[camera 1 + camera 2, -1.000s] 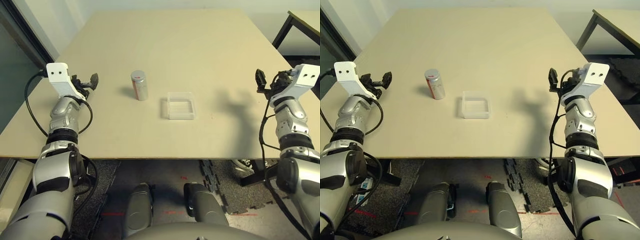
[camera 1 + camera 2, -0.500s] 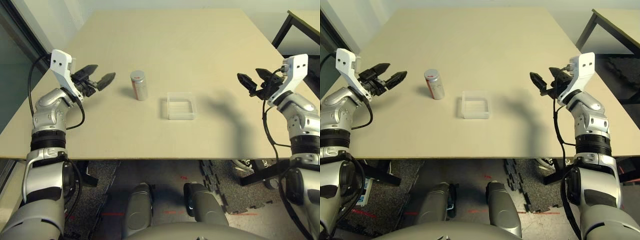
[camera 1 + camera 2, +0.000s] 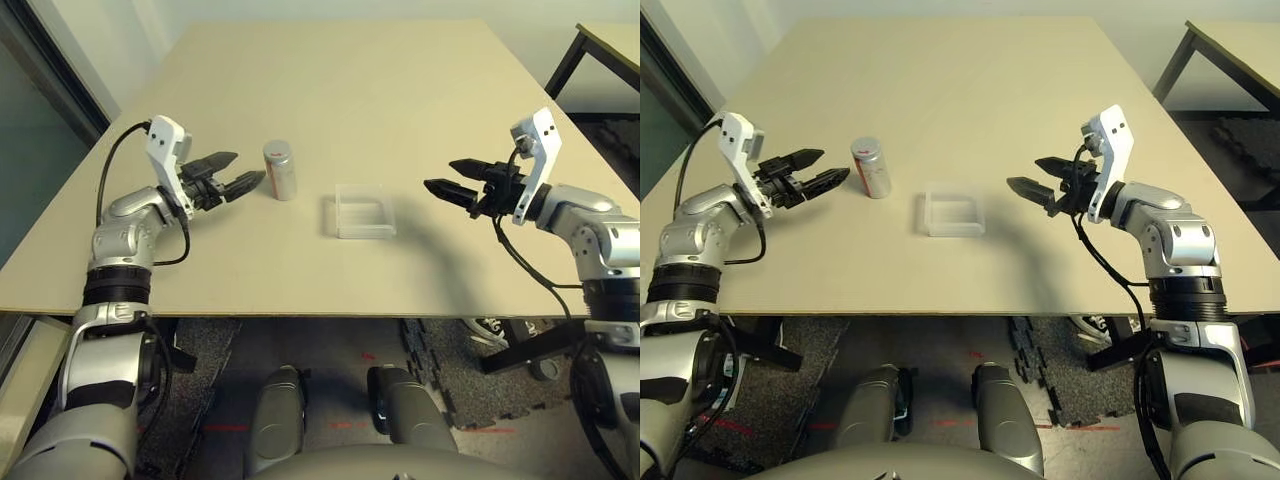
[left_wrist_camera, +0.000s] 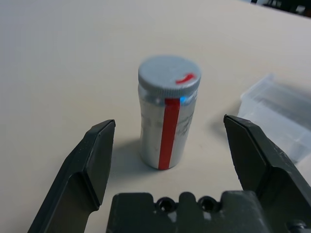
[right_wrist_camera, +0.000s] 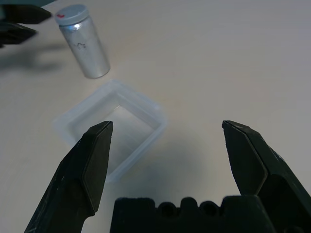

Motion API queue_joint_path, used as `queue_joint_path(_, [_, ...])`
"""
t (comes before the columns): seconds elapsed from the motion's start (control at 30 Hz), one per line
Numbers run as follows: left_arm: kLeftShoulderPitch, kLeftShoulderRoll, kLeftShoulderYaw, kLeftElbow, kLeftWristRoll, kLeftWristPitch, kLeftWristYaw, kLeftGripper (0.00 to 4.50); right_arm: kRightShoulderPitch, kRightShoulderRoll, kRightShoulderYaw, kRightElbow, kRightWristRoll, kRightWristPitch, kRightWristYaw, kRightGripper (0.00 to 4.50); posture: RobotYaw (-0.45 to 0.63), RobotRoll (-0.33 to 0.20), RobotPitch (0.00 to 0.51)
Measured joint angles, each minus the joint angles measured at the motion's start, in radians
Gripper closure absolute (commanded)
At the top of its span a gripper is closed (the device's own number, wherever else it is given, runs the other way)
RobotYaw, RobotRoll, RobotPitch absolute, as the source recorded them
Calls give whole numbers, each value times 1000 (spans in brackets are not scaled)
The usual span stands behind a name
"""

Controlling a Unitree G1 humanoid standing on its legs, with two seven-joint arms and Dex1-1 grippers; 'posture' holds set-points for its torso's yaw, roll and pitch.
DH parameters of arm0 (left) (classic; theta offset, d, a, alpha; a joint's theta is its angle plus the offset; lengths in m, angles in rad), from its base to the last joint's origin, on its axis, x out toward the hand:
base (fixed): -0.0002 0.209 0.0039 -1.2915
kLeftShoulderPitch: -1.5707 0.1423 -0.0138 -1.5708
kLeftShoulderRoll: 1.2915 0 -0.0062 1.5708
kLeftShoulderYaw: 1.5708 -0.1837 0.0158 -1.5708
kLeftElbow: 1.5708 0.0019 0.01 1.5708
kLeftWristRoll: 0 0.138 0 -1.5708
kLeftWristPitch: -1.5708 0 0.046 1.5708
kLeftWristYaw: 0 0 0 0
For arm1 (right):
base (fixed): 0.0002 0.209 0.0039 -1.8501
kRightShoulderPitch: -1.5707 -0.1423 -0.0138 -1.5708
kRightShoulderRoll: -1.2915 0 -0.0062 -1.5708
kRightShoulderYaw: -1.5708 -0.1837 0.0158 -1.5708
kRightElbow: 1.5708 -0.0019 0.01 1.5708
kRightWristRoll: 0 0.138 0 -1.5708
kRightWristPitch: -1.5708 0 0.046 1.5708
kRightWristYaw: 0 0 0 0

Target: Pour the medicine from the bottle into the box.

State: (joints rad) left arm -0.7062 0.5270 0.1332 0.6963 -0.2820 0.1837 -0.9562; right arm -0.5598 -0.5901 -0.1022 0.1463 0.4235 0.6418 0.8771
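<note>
My left gripper's fingers are open with the upright bottle [image 3: 281, 169] midway ahead of them, so I should continue to go forward until they are on both sides of its body [image 3: 284, 183] under the grey cap.
The bottle [image 3: 279, 170] is a small silvery cylinder with a grey cap and a red stripe, standing upright on the table [image 3: 330, 80]. My left gripper [image 3: 249, 166] is open just left of the bottle, its tips close to it and not touching. In the left wrist view the bottle [image 4: 167, 114] stands ahead of the spread fingers [image 4: 92, 160]. The box [image 3: 362, 212], a clear shallow square tray, lies empty right of the bottle. My right gripper [image 3: 440, 174] is open and hovers a short way right of the box [image 5: 112, 126], pointing at it.
A second table with black legs [image 3: 600, 50] stands at the back right. A dark wall runs along the table's left side [image 3: 40, 130]. Black cables [image 3: 110, 190] loop off both wrists. The table's front edge [image 3: 300, 312] is close to my body.
Both arms have swung inward from the table's sides. The left gripper has come up to the bottle and the right has neared the box. Both stayed open, and bottle and box have not moved.
</note>
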Motion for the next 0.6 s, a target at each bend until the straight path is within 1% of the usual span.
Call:
queue_joint_path(0.23, [-95,-17,-9,173,52,-98,40,11,18,10,1,-67,15,36,-15,0,-156,0,95])
queue_joint_path(0.6, [-150,-64,-35,323,103,-183,44,11,24,28,1,-111,38,53,-38,0,-173,0,82])
